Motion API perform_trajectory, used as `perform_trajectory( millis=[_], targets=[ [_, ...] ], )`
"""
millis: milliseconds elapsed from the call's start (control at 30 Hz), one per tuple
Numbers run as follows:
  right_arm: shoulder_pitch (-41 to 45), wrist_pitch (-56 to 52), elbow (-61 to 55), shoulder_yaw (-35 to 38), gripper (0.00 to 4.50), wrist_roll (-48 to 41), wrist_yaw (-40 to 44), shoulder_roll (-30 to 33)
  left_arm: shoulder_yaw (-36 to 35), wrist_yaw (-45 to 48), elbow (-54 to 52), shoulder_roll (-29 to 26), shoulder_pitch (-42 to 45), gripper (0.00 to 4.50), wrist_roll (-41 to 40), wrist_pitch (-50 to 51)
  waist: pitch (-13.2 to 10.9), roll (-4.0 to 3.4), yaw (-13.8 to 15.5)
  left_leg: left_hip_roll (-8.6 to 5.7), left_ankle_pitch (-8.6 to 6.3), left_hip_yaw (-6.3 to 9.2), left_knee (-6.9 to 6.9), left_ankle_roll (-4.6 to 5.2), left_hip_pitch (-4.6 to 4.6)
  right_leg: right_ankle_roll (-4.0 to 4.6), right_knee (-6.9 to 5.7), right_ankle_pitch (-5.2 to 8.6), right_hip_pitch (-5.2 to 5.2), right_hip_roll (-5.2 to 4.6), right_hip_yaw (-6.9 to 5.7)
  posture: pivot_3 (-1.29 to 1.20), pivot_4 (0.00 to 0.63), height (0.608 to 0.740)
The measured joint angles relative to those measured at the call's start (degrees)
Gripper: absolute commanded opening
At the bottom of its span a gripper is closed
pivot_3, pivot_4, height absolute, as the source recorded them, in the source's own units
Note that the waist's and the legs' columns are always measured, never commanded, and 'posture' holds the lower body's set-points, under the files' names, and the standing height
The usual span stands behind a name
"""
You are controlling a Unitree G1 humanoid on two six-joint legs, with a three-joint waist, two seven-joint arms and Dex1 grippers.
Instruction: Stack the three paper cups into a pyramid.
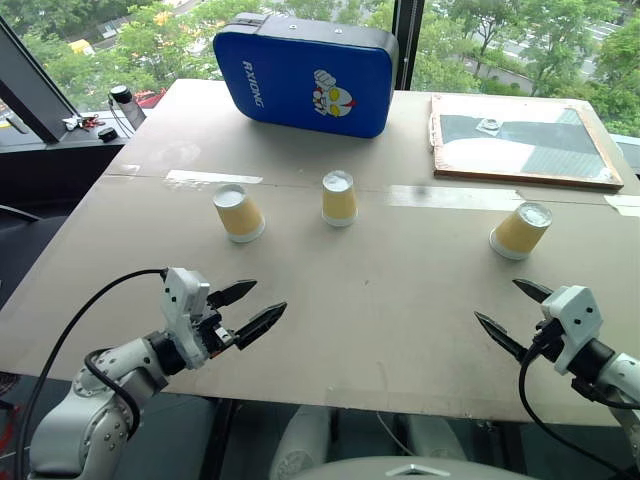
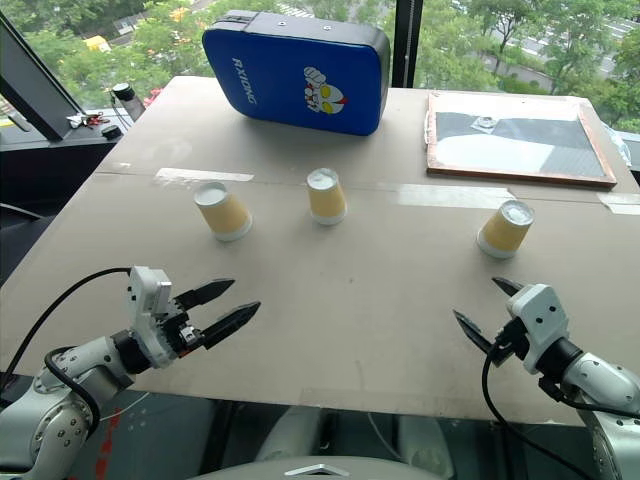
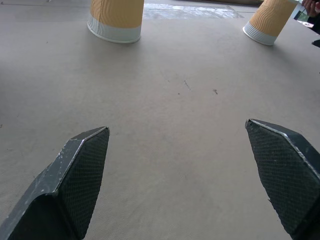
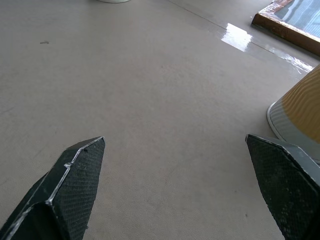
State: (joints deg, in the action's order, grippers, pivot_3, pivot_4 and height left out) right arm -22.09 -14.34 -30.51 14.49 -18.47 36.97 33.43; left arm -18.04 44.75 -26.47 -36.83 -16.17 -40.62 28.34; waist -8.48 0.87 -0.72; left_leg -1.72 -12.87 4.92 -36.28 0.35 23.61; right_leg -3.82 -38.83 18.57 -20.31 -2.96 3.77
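The cup nearest my left gripper stands clear of the middle cup. I should keep moving my open fingers toward it until they reach around both its sides.
Three yellow-tan paper cups stand upside down and apart in a row across the middle of the table: the left cup, the middle cup and the right cup. My left gripper hovers open near the table's front edge, short of the left cup, with nothing between its fingers. On the other side my right gripper is open and empty too, just in front of the right cup. The left wrist view takes in two of the cups; the right wrist view has the right cup close by.
A blue padded case stands at the table's back centre. A wooden-framed panel lies at the back right. Clear tape strips run across the tabletop behind the cups. The beige table ends just in front of both grippers.
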Motion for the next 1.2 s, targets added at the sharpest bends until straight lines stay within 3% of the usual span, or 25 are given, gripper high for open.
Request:
perform_trajectory(
  millis=[533,767,967,1200],
  targets=[
    [6.5,1.0,0.0,-5.3,4.46,-1.9,1.1,-2.9,0.0,-3.9,2.3,3.4,5.1,4.5,0.2,-0.5,0.0,0.0,-0.1,-0.01,0.0,0.02,-0.01,0.0,0.0,0.0,-0.01,0.0,0.0,0.02,-0.02,0.0,0.15,0.74],
    [8.8,0.8,-3.0,-6.7,4.46,-5.0,3.4,-2.2,-1.3,-8.8,6.5,4.7,7.1,4.5,5.8,-4.2,0.0,0.01,0.0,-0.01,0.0,0.06,-0.02,0.0,0.0,-0.01,-0.01,-0.01,0.0,0.03,-0.06,0.0,0.15,0.74],
    [13.9,-1.4,-8.7,-7.0,4.46,-13.6,7.5,0.5,-4.8,-15.4,16.4,3.3,16.5,4.5,12.1,-7.4,0.0,0.12,0.0,-0.03,0.0,0.16,-0.05,0.0,0.01,-0.02,-0.01,-0.01,0.0,0.09,-0.18,0.0,0.15,0.74],
    [17.0,-2.7,-9.5,-7.6,4.46,-14.1,6.6,1.0,-1.5,-13.7,24.0,0.5,26.6,4.5,14.8,-7.2,0.0,0.17,0.1,-0.08,0.01,0.24,-0.05,0.0,0.09,-0.02,-0.01,-0.01,-0.07,0.17,-0.28,0.0,0.15,0.74]
  ],
)
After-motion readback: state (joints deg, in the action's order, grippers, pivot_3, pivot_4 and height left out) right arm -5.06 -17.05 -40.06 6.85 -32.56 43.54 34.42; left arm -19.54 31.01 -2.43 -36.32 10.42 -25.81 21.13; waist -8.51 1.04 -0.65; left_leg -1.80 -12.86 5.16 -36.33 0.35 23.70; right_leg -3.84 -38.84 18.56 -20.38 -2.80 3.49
